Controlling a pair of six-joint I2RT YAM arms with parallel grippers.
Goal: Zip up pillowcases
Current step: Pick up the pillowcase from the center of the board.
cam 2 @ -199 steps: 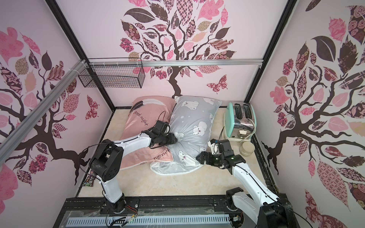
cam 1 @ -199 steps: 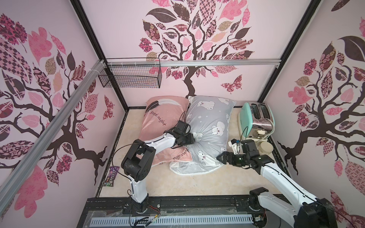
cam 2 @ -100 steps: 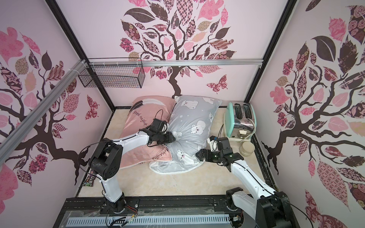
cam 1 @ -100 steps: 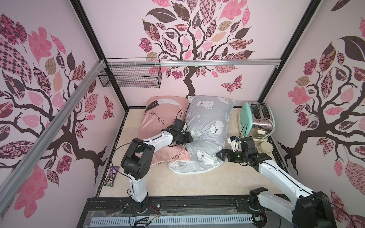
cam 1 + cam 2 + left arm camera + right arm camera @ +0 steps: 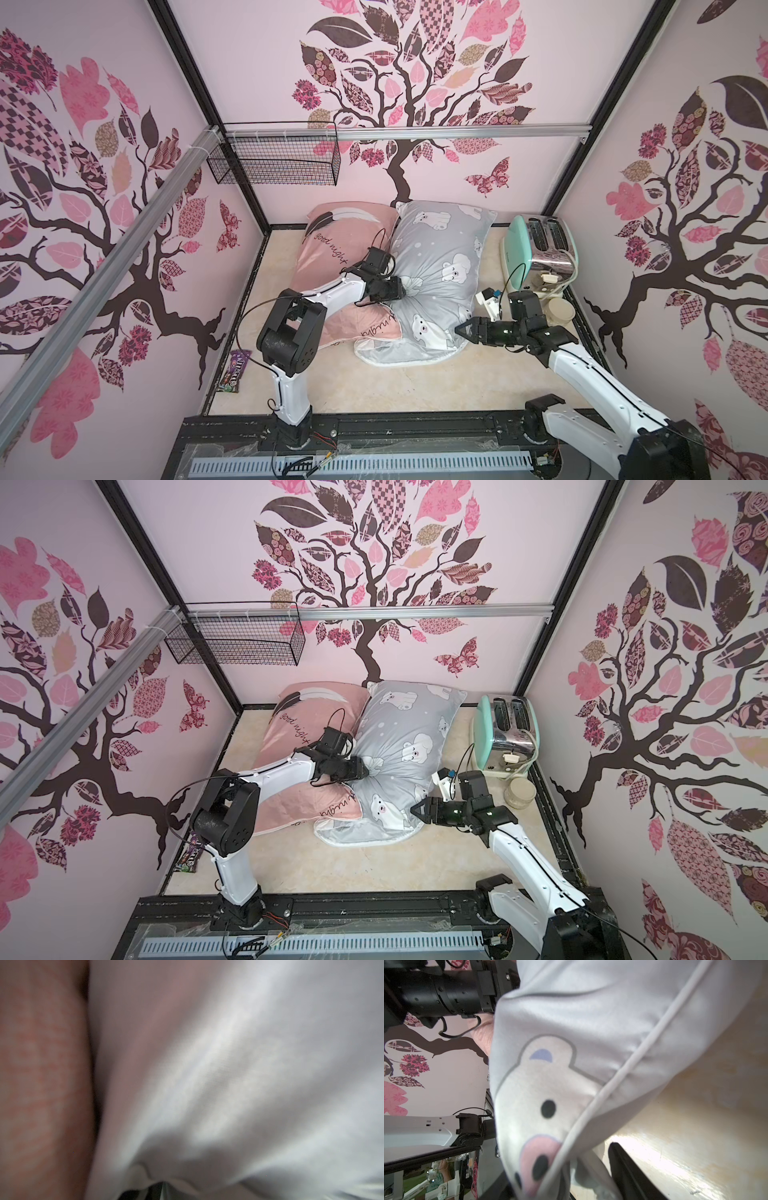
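The robot's left gripper is bunching up the grey pillowcase's side (image 5: 411,284), so it should let go of the fabric and grab the pillowcase's near edge (image 5: 432,361) while the right gripper holds the pillowcase's near corner.
Both top views show the pink "good night" pillowcase (image 5: 336,249) (image 5: 307,725) beside the grey polar-bear pillowcase (image 5: 440,249) (image 5: 411,725), with the pink case's near right corner lying over the grey one. My left gripper (image 5: 402,289) (image 5: 365,771) is shut on a bunch of grey fabric at the grey case's left side; creases radiate from it. The left wrist view is filled by blurred grey fabric (image 5: 228,1064) and pink fabric (image 5: 41,1064). My right gripper (image 5: 459,330) (image 5: 413,809) (image 5: 571,1184) is open around the grey case's near right corner. The white piping (image 5: 633,1059) runs between its fingers (image 5: 629,1172). No zipper shows.
A mint and chrome toaster (image 5: 540,245) stands at the back right, with a beige jar (image 5: 559,311) and a white plug (image 5: 490,301) in front of it. A candy packet (image 5: 235,370) lies by the left wall. A wire basket (image 5: 274,158) hangs on the back wall.
My right gripper went from wide open to partly closed around the grey pillowcase's corner. The left gripper kept its pinch and drew the fabric slightly back.
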